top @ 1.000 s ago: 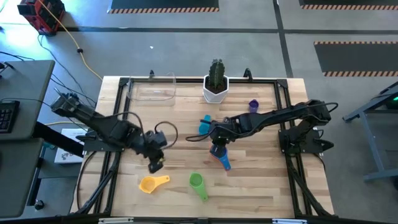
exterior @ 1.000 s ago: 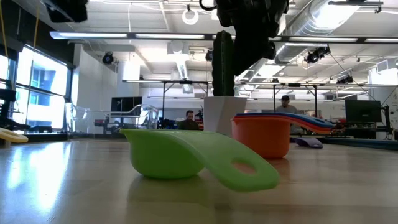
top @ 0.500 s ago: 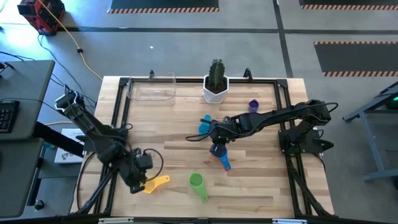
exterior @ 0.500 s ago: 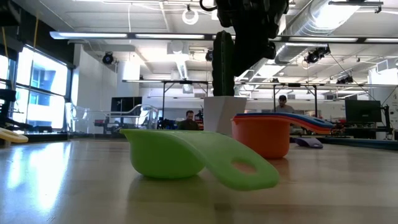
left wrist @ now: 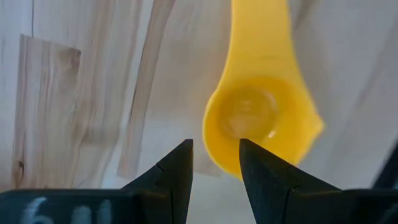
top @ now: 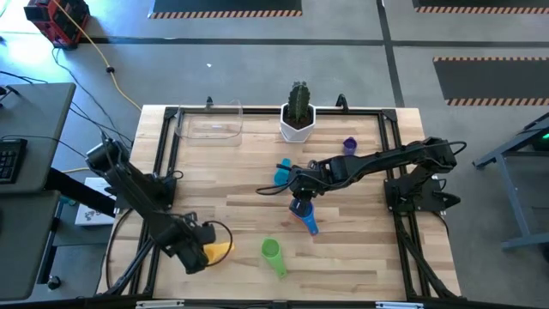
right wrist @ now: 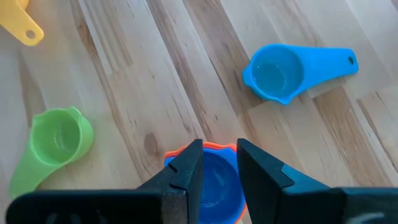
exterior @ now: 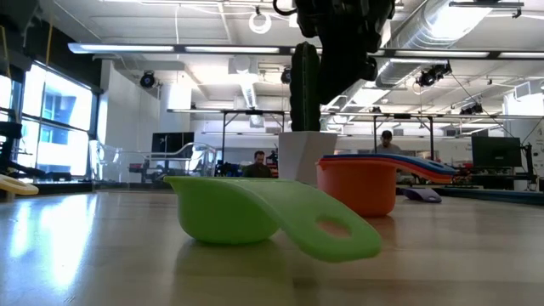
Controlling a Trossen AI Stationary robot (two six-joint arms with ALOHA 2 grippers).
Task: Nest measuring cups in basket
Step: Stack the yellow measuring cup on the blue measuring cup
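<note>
The yellow cup is a long way from my right gripper. So next my left gripper pinches the yellow cup's rim and holds out the cup's handle to my right gripper before nesting.
The yellow cup lies on the table near its near left corner, bowl up. My left gripper stands over the bowl's edge, fingers a little apart. A stack of orange, red and dark blue cups rests on its orange bowl mid-table. My right gripper hovers above it, narrowly open and empty. The green cup, the light blue cup and the purple cup lie loose. The clear basket stands at the far left. My left gripper points down over the yellow cup's bowl, one finger at the bowl's rim. I cannot tell whether it touches the cup. The cup lies flat on the table.
A white pot with a cactus stands at the far edge, right of the basket. Bare wood lies between the basket and the stack. People show in the room beyond the table in the low view.
My left gripper has shifted a little toward the near left corner and come down over the yellow cup. The cups have not moved.
</note>
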